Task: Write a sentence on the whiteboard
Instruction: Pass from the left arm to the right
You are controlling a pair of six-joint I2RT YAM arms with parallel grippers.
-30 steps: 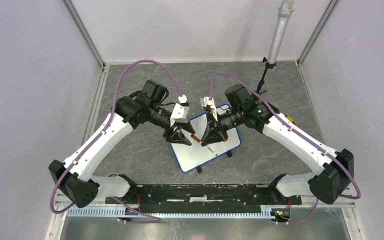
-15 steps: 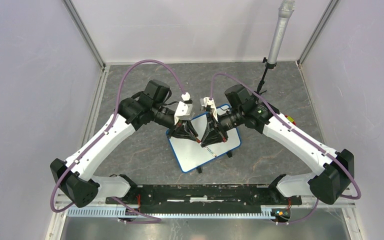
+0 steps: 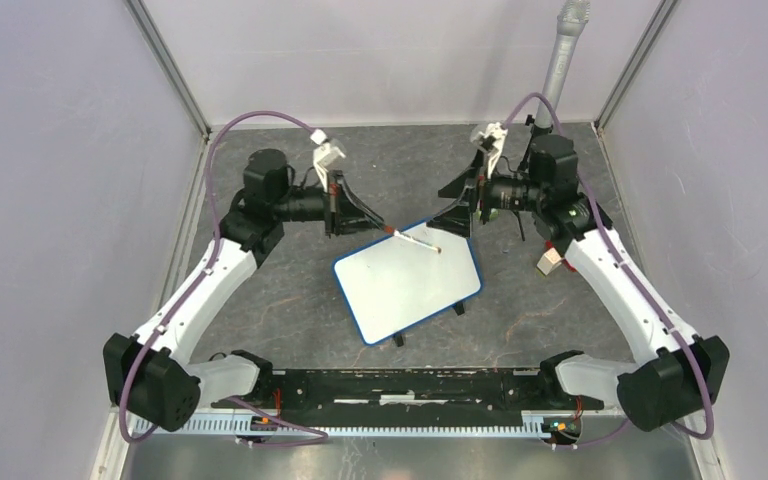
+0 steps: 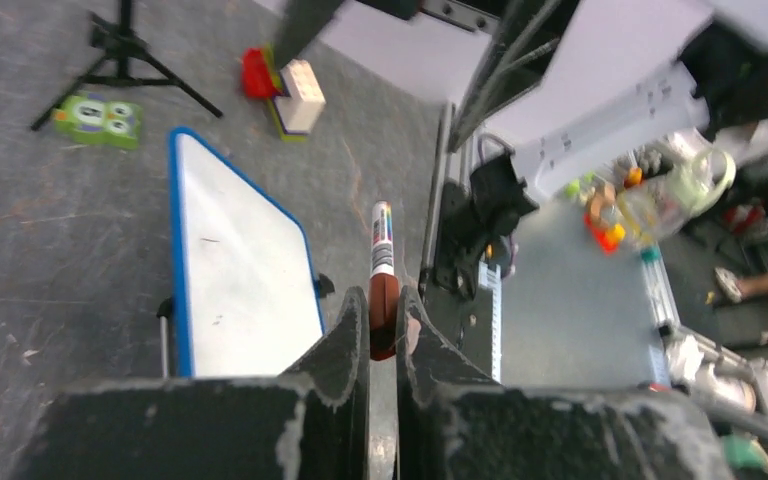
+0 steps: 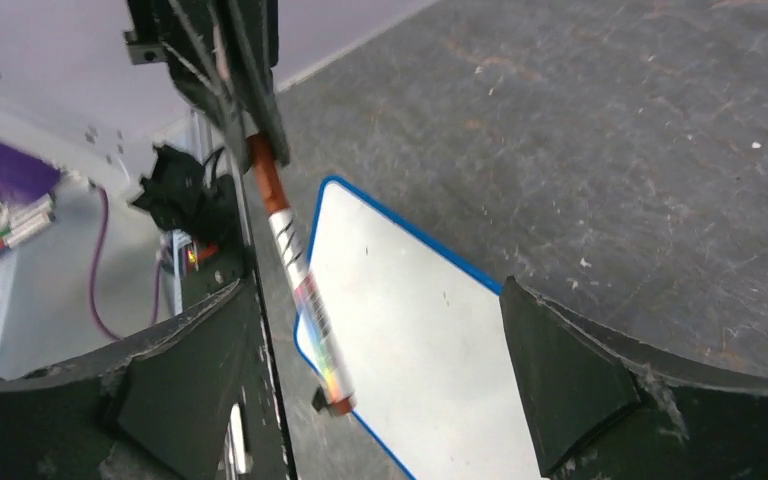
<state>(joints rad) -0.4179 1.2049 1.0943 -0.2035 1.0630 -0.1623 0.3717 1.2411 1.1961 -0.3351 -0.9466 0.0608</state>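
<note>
The marker's reddish-brown cap (image 3: 389, 229) is held in my left gripper, so next my right gripper takes hold of the marker's white body (image 3: 420, 242) before my left gripper pulls the cap off.
The whiteboard (image 3: 410, 290), white with a blue frame, lies tilted on the grey table between the arms. Its face (image 5: 430, 340) carries only faint specks, and the sentence is not in view on it. My left gripper (image 3: 380, 228) is shut on the reddish-brown end of a marker (image 3: 415, 240), which juts out over the board's far edge. In the left wrist view the fingers (image 4: 355, 320) pinch that brown end, and the marker's white barrel (image 4: 382, 235) points away. My right gripper (image 3: 452, 207) hangs open at the board's far right corner, apart from the marker (image 5: 295, 270).
A grey pole on a black tripod (image 3: 558, 70) stands at the back right. A small beige block (image 3: 550, 262) lies right of the board beside the right arm. In the left wrist view, a green owl-faced block (image 4: 100, 115) and red and beige blocks (image 4: 290, 85) lie beyond the board.
The right gripper opened, let go of the marker and drew back to the rear right. The left gripper shut on the marker's brown end and pulled back left with it.
</note>
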